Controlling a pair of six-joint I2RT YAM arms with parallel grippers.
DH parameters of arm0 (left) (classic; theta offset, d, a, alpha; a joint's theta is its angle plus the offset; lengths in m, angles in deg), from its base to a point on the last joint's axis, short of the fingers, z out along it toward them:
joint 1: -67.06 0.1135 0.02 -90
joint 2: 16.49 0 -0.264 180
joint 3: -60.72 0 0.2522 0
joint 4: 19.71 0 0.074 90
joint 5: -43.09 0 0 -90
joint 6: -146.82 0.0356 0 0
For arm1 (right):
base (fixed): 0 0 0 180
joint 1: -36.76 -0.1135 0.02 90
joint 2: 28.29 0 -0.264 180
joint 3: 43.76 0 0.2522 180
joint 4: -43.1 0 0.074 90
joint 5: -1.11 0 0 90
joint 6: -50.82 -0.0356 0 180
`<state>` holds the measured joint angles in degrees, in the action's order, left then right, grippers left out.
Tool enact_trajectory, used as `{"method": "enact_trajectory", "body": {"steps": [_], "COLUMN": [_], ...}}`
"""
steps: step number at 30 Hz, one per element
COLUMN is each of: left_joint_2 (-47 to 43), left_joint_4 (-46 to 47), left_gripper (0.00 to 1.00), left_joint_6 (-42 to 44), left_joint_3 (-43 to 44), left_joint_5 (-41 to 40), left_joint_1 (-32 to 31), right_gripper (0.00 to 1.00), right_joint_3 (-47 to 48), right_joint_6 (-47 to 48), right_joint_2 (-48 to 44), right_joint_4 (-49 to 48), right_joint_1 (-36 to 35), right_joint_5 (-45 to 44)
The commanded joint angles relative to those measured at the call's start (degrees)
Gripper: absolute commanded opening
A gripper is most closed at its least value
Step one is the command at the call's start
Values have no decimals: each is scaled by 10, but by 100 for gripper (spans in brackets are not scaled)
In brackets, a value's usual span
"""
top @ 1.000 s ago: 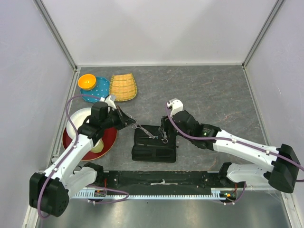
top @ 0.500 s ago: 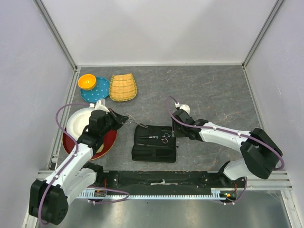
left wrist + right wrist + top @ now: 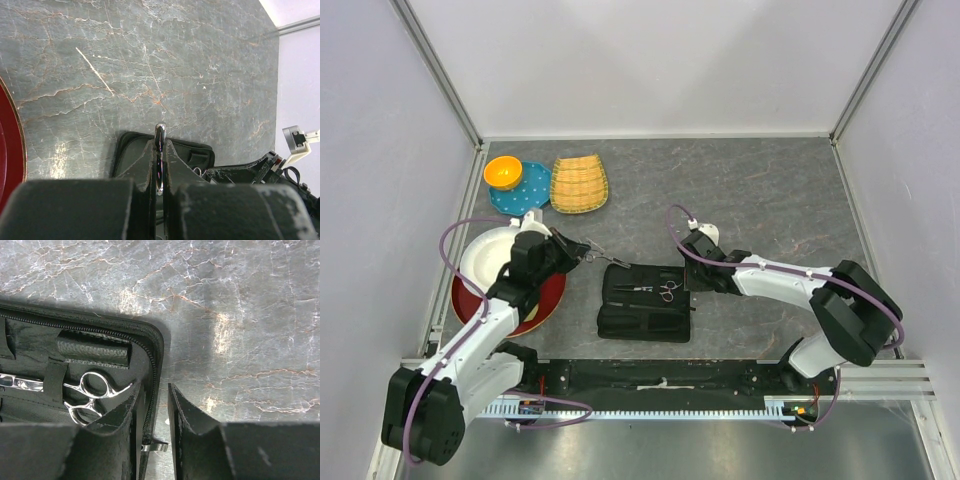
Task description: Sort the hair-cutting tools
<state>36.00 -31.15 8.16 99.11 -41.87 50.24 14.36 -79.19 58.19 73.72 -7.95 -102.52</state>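
The case sits askew to the slim scissors (image 3: 607,256) in my left gripper. Next, my right gripper swings the case into line and then holds its zipped edge (image 3: 689,302).
A black zip case (image 3: 640,322) lies open in the middle of the table. One silver pair of scissors (image 3: 655,290) sits strapped inside it, ring handles to the right; the right wrist view shows it too (image 3: 92,392). My left gripper (image 3: 582,256) is shut on the second slim pair of scissors (image 3: 607,262), held just left of the case with the tip towards it (image 3: 160,131). My right gripper (image 3: 692,283) is narrowly open, its jaws straddling the case's zipped right edge (image 3: 150,365). The black comb is not in view.
A red plate (image 3: 548,298) with a white bowl (image 3: 482,258) lies under my left arm. A blue plate (image 3: 528,186) with an orange bowl (image 3: 502,172) and a yellow woven basket (image 3: 579,183) stand at the back left. Walls enclose the table.
My right gripper has left the case's middle for its right edge, leaving scissors strapped inside. My left gripper has drawn back left with its scissors.
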Motion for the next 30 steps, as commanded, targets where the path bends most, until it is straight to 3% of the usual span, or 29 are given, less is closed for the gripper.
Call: {"method": "enact_trajectory", "body": {"steps": [1, 4, 8, 21, 30], "left_joint_2": [-2, 1, 9, 84, 179], "left_joint_4": [38, 37, 42, 127, 209], "left_gripper": [2, 2, 2, 2, 2], "left_joint_6": [-23, -27, -24, -18, -56], "left_joint_3": [-4, -8, -13, 17, 52], "left_joint_5": [13, 29, 46, 112, 145], "left_joint_1": [3, 2, 3, 3, 2], "right_gripper": [29, 20, 0, 0, 0], "right_joint_3": [-13, -19, -30, -76, -106], "right_joint_6": [-20, -28, -39, 8, -52], "right_joint_2": [17, 32, 34, -32, -61], "right_joint_4": [-31, -38, -40, -38, -17], "right_joint_1": [7, 10, 19, 65, 99], "right_joint_5": [-4, -5, -16, -73, -124]}}
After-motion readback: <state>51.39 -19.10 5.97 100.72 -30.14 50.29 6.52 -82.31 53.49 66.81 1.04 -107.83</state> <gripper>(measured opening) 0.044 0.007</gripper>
